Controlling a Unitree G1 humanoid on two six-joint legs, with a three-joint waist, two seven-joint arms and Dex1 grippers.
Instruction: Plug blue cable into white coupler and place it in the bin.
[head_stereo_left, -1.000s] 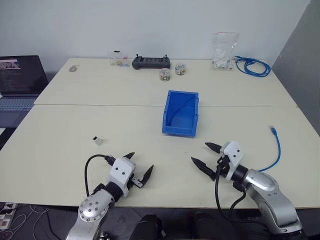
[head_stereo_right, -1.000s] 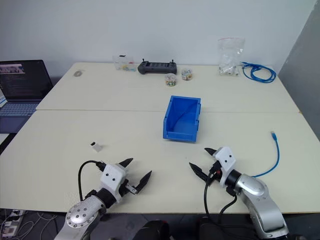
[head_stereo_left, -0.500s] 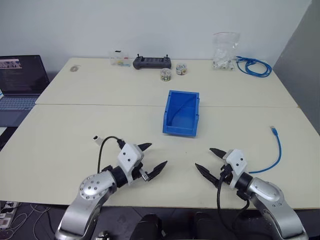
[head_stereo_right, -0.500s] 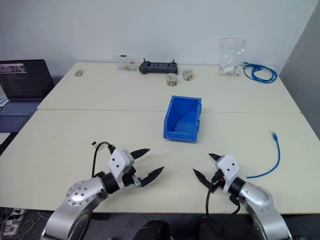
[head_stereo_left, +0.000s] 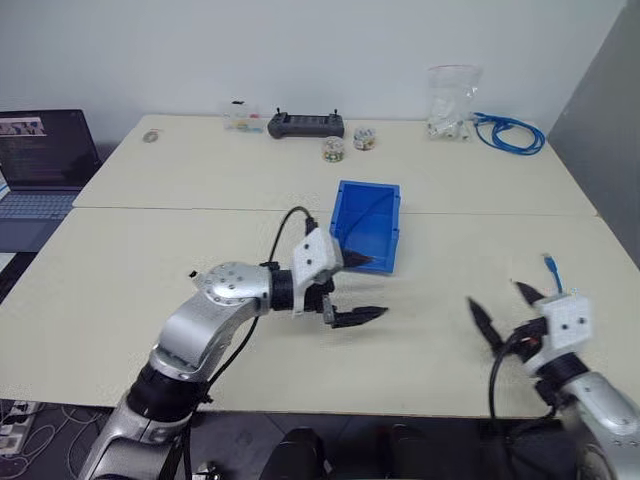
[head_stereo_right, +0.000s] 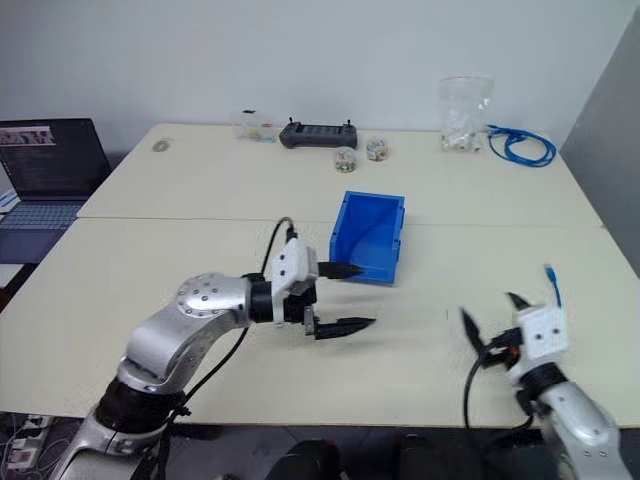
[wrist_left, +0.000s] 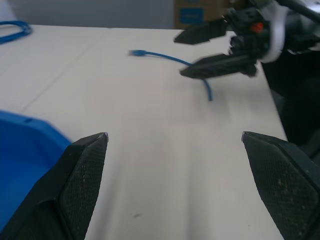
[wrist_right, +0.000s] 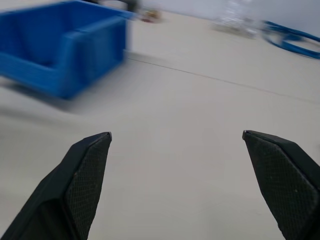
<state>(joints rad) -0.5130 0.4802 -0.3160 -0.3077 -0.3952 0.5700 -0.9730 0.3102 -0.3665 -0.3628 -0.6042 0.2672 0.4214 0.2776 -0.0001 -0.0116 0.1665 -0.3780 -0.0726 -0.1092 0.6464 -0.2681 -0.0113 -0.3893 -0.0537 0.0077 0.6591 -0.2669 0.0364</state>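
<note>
The blue cable's plug (head_stereo_left: 548, 260) is free and points away from my open fingers, so my right gripper will carry on toward the cable (head_stereo_left: 558, 284) behind the plug and close there.
The blue bin (head_stereo_left: 390, 228) stands mid-table with nothing in it. My left gripper (head_stereo_left: 378, 287) hovers open just in front of its near wall, pointing right, fingers empty. The blue cable (head_stereo_left: 551, 272) lies at the right edge of the table, its clear plug away from me; in the left wrist view the blue cable (wrist_left: 165, 55) runs behind my right gripper (wrist_left: 210, 47). My right gripper (head_stereo_left: 493, 295) is open and empty, close beside the cable's near part. A sliver of the white coupler (head_stereo_left: 190, 274) peeks out beside my left arm.
Along the far edge sit a black controller (head_stereo_left: 305, 124), two small jars (head_stereo_left: 330, 150), a clear box (head_stereo_left: 240, 118), a clear bag of white parts (head_stereo_left: 447, 100) and a coiled blue cable bundle (head_stereo_left: 508, 132). A laptop (head_stereo_left: 40, 160) stands far left.
My left gripper has risen and swung right, up to the bin's front. My right gripper has moved right, toward the blue cable. Both stay open.
</note>
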